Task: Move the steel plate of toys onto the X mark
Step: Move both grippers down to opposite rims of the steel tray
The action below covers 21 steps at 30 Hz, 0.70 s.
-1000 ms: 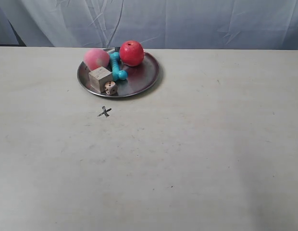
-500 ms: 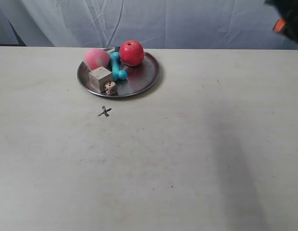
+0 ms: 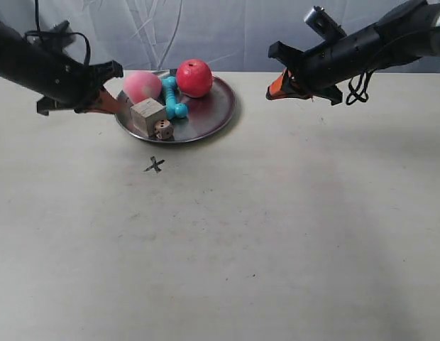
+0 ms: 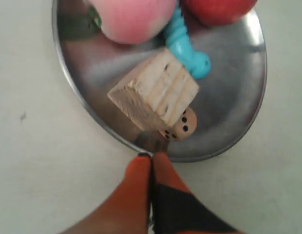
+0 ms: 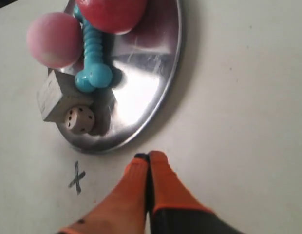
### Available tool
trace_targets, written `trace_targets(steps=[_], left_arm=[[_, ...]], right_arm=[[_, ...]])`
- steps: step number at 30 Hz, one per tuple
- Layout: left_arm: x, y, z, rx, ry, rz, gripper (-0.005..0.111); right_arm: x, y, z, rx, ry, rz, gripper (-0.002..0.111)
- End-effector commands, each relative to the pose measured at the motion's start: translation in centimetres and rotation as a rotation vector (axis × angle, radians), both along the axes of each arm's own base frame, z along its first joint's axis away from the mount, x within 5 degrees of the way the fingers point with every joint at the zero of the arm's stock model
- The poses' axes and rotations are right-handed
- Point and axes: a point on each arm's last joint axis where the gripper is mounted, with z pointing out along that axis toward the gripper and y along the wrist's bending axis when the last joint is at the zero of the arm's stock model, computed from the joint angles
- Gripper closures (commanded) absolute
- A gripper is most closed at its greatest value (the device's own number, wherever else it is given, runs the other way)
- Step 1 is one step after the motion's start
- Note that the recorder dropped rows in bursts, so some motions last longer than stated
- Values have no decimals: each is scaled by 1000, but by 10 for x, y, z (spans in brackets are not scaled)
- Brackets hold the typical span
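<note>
The robot's left gripper is closed at the steel plate's rim (image 4: 122,140), so it should back away, open and put its fingers on both sides of the rim (image 4: 63,65) beside the pink peach ball.
The steel plate (image 3: 214,114) lies at the back of the table, holding the red apple (image 3: 194,78), pink peach ball (image 3: 142,87), teal bone (image 3: 173,99), wooden cube (image 3: 147,116) and die (image 3: 163,129). The X mark (image 3: 155,165) is on the bare table just in front of the plate. My left gripper (image 3: 115,106) is shut, its orange tips (image 4: 151,157) right at the plate's rim (image 4: 117,139) beside the cube (image 4: 153,90) and die (image 4: 182,127). My right gripper (image 3: 274,90) is shut and hangs apart from the plate on its other side. In the right wrist view that gripper (image 5: 148,157) is short of the plate (image 5: 141,83), with the X mark (image 5: 77,178) nearby.
A pale crumpled curtain (image 3: 241,32) hangs behind the table's far edge, close behind the plate. Both black arms reach in from the back corners. The white tabletop (image 3: 262,234) stretches wide in front of the X mark.
Both arms have come into view. The left gripper has come down to the plate's rim by the cube, and the right one has moved in toward the plate's other side. Plate and toys have not shifted.
</note>
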Motion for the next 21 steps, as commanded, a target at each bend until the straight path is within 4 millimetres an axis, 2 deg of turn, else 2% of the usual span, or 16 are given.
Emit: trace_targets(steps=[1,7,11,14,17,21], left_arm=[[5,-2,-19,-26,53,5,107],[20,11,-15,26,-75,158,107],[26,29,-12,-17,-94,268,107],[27,42,-12,-8,-93,279,104],[26,57,-13,-5,-87,300,94],[28,71,-12,3,-103,351,70]], right_arm=[[24,1,-18,69,-8,-18,108],[40,25,-52,136,24,3,104],[45,41,-65,137,27,28,83],[49,48,-68,116,7,16,67],[51,55,-73,98,-8,-7,64],[51,62,-81,77,-4,-11,67]])
